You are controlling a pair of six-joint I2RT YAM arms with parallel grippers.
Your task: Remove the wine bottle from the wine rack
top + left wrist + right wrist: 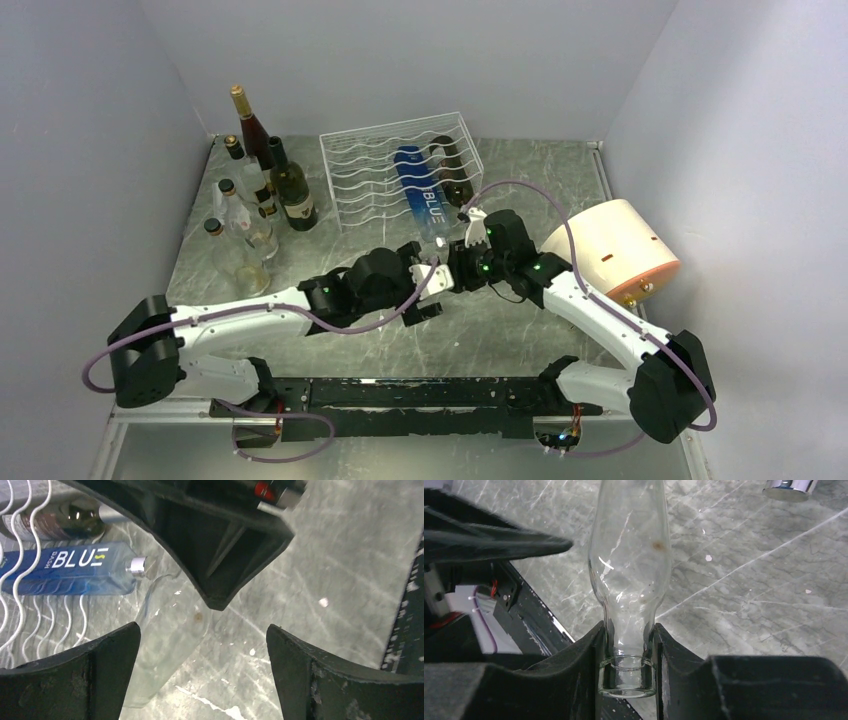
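Note:
The clear bottle is in my right gripper, held by its neck (629,641), far from the upright bottles. My left gripper should therefore take the bottle's body (172,630) and carry it there.
The white wire wine rack (400,165) stands at the back middle and holds a blue bottle (424,195) and a dark bottle (455,170). My right gripper (452,268) is just in front of the rack. In the right wrist view it (629,635) is shut on the neck of a clear glass wine bottle (630,555), whose body points away over the marble table. My left gripper (428,285) is open right beside it. In the left wrist view the clear bottle (167,635) lies near the left finger (95,675) of the open jaws (202,675). The rack's wires (20,580) and the blue bottle (70,570) show at the left.
Several upright bottles (255,180) stand at the back left by the wall. A cream-and-orange cylinder (610,250) lies on its side at the right, close to my right arm. Grey walls close in the table on three sides.

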